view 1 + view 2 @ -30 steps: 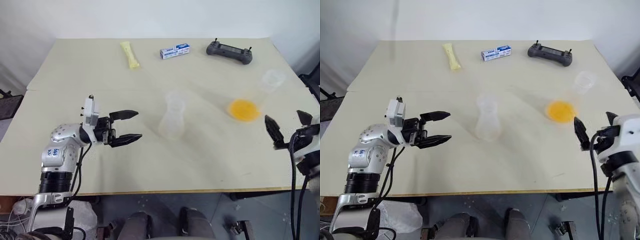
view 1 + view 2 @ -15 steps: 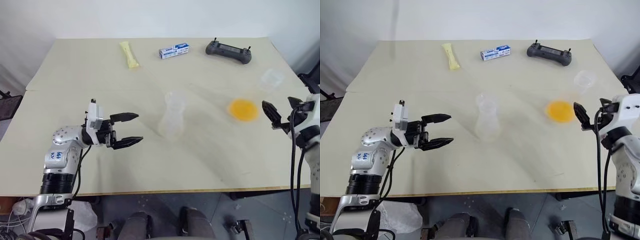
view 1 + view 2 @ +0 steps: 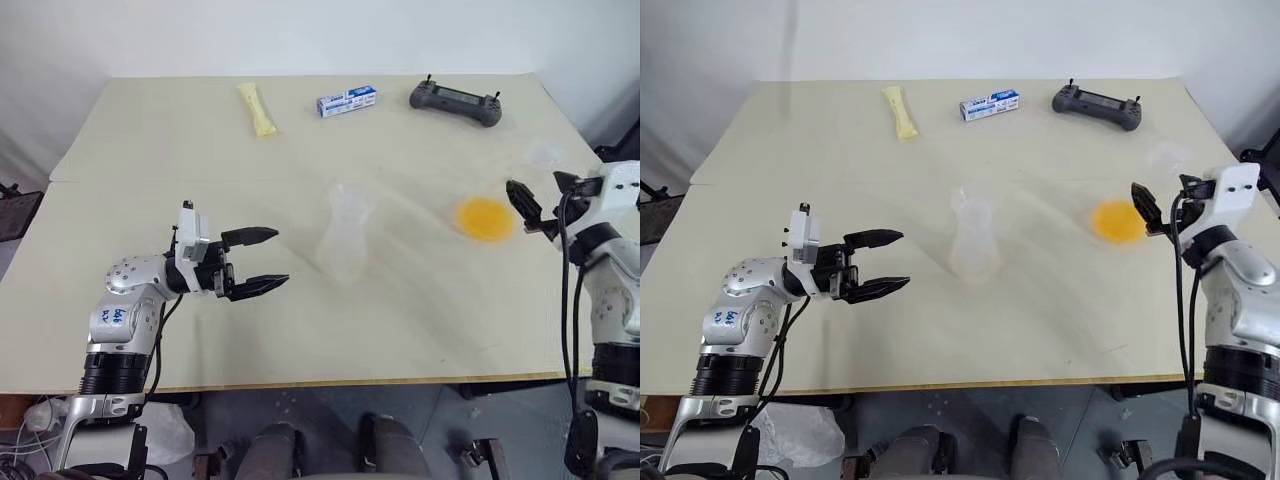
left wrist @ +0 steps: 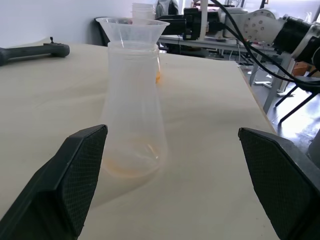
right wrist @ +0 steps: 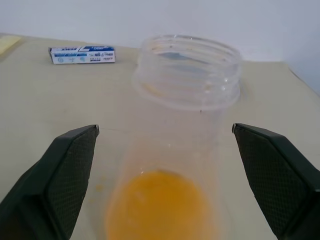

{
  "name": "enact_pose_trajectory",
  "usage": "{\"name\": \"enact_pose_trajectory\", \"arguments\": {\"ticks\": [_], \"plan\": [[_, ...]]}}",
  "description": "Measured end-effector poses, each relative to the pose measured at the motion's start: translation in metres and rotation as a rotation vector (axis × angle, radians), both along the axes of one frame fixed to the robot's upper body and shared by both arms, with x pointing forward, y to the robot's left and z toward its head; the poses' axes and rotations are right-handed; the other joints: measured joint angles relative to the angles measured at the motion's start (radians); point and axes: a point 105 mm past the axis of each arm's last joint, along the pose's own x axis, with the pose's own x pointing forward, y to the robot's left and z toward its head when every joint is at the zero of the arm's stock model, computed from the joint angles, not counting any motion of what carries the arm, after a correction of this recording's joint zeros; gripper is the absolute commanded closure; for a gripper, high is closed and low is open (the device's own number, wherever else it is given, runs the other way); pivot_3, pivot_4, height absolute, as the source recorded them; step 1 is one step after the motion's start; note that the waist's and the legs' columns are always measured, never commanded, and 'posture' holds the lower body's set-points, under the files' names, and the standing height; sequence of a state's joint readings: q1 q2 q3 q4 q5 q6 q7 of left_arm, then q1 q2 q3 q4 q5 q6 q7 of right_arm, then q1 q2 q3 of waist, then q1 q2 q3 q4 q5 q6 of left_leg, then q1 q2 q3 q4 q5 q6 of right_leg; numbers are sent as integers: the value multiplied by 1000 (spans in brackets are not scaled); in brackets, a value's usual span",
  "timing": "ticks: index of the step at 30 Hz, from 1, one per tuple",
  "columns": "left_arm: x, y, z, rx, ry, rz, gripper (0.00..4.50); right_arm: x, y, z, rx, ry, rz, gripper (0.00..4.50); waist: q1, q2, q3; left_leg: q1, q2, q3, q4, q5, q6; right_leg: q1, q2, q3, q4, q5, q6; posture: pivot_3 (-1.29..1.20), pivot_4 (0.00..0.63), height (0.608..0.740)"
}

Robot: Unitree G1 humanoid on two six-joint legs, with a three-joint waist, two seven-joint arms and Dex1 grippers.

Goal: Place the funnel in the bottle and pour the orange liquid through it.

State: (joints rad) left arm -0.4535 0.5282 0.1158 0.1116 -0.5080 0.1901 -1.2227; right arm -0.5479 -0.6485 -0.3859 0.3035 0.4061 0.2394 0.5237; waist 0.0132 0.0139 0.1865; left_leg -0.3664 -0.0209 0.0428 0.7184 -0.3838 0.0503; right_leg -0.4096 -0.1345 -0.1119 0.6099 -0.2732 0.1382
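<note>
The flask will drain almost empty when the robot tips it steeply to pour, because the threaded neck (image 5: 189,71) is uncapped and the orange liquid (image 3: 485,219) is shallow.
The bottle (image 3: 345,245), a clear conical flask, stands at mid-table with the clear funnel (image 4: 132,29) seated in its neck and a faint orange film at its base. My left gripper (image 3: 268,262) hovers open to its left, pointing at it from a short way off. The orange liquid (image 3: 485,218) lies shallow in a twin flask (image 5: 189,70) at the right. My right gripper (image 3: 538,192) is open just short of that flask. In the right wrist view its fingers (image 5: 65,175) stand wide on either side of the flask, apart from the glass.
Along the far side of the beige table (image 3: 150,180) lie a pale yellow packet (image 3: 258,108), a blue-and-white box (image 3: 347,101) and a black controller (image 3: 455,101). The table's right edge runs close beside my right arm.
My right gripper has moved forward from near the table's front right edge to the flask with the orange liquid. The left gripper and both flasks have stayed put.
</note>
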Motion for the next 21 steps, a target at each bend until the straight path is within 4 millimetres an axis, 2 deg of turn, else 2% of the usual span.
{"name": "enact_pose_trajectory", "arguments": {"ticks": [3,11,14,18,21], "plan": [[0,0,0,1,3,0,45,8,0,6,-2,-20,-1,0,-4,0,0,0,0,0,0,0,0,0,0,0,0,0,0,0,150,740],[0,-2,2,4,-3,-3,45,22,-3,5,12,-18,-9,0,-17,0,0,-1,0,-2,0,0,0,0,0,-2,0,0,0,0,150,740],[0,-3,2,5,-3,-5,0,24,-3,3,24,-16,-11,636,-17,0,0,-1,0,-2,0,0,0,0,0,-2,0,0,0,0,150,740],[0,-4,2,7,-4,-8,0,29,3,3,34,-20,5,1974,-16,1,0,-1,0,-2,0,0,0,0,0,-2,0,0,0,0,150,740],[0,-5,2,8,-4,-12,0,30,6,3,37,-23,10,2096,-16,1,0,-1,0,-3,0,0,0,0,-1,-2,-1,0,0,0,150,740]]}}
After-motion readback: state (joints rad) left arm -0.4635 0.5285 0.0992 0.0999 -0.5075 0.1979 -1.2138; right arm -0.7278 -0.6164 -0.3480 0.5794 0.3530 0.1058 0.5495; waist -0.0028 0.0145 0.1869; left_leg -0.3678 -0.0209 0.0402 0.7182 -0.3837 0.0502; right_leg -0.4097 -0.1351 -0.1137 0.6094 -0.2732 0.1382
